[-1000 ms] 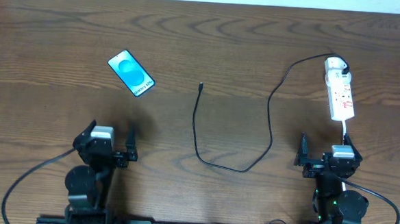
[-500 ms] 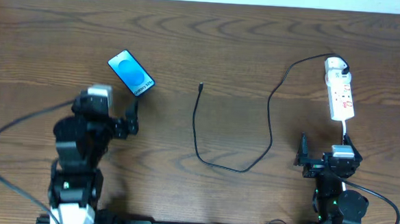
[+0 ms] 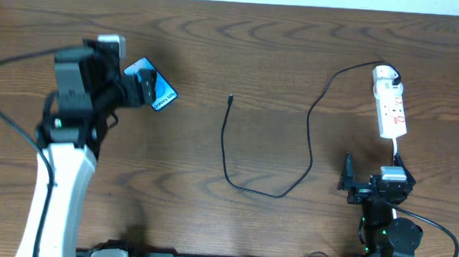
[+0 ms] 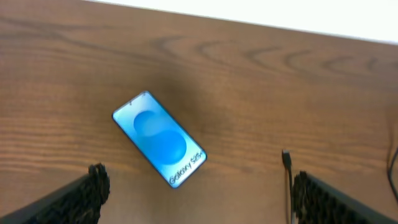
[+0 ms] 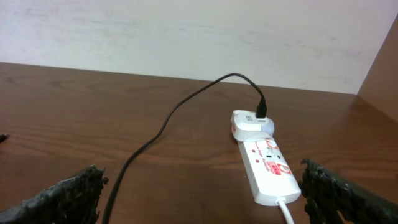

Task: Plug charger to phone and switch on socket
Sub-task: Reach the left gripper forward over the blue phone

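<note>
The phone (image 4: 160, 139) is at a slant to the left gripper's open fingers, so the robot's left gripper needs to line up with the phone first and then close on its long sides (image 4: 176, 123).
The phone (image 3: 163, 97) lies flat at the back left, its blue screen up and "Galaxy S25+" readable; it also shows in the left wrist view (image 4: 159, 138). My left gripper (image 3: 130, 74) hovers open above the phone's left end, nothing between its fingers (image 4: 96, 186). The charger (image 3: 223, 144) is a black cable looping across the middle of the table; its plug tip (image 3: 230, 99) lies loose to the right of the phone (image 4: 286, 159). The cable's other end runs to a white adapter (image 5: 249, 122) in the socket (image 3: 390, 105), a white power strip (image 5: 268, 171). My right gripper (image 3: 371, 170) rests open in front of the strip.
The table's far edge meets a white wall (image 4: 311, 15) just behind the phone. The socket's white lead (image 3: 394, 146) runs toward the right arm's base (image 3: 389, 231). The left arm (image 3: 57, 182) stretches from the front edge up the left side.
The left arm has swung from the front edge up to the back left and now hangs over the phone, still open. The right arm, cable and socket have not moved.
</note>
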Tool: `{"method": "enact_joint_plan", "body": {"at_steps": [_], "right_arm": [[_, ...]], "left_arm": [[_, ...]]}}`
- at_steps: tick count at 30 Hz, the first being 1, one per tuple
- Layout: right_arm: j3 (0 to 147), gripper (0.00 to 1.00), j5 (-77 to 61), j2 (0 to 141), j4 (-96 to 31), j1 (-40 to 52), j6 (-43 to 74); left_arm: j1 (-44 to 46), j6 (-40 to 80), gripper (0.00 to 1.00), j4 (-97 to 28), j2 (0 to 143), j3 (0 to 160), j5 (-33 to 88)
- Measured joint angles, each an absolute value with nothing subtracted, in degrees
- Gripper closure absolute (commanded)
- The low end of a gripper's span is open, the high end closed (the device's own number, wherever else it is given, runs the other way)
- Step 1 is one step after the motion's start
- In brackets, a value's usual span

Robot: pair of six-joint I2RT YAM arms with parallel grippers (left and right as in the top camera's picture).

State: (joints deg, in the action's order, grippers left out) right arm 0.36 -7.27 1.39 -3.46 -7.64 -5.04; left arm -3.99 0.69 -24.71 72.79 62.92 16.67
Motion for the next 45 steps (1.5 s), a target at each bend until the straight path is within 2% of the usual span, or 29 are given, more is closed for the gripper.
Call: {"method": "enact_joint_plan", "body": {"at_steps": [9,18,25,33,45], "right_arm": [[0.4,0.01,-7.3,1.4,-3.5,-7.6,-5.0],[0.4,0.01,-7.3,1.4,-3.5,-7.6,-5.0],[0.4,0.01,-7.3,1.4,-3.5,-7.6,-5.0],[0.4,0.01,-7.3,1.4,-3.5,-7.6,-5.0],[0.4,0.01,-7.3,1.4,-3.5,-7.6,-5.0]], "left_arm": [[-3.9,0.2,0.05,-41.5,85.0,84.5,16.7],[-3.9,0.5,0.05,-55.0,86.1,86.2,17.1],[-3.9,1.5,0.05,-54.5,86.1,86.2,17.5],[-3.9,14.6,0.05,-51.4,86.6,86.8,11.7],[-0.8,24.8,0.05,-65.2,106.0,110.4,3.7]]}}
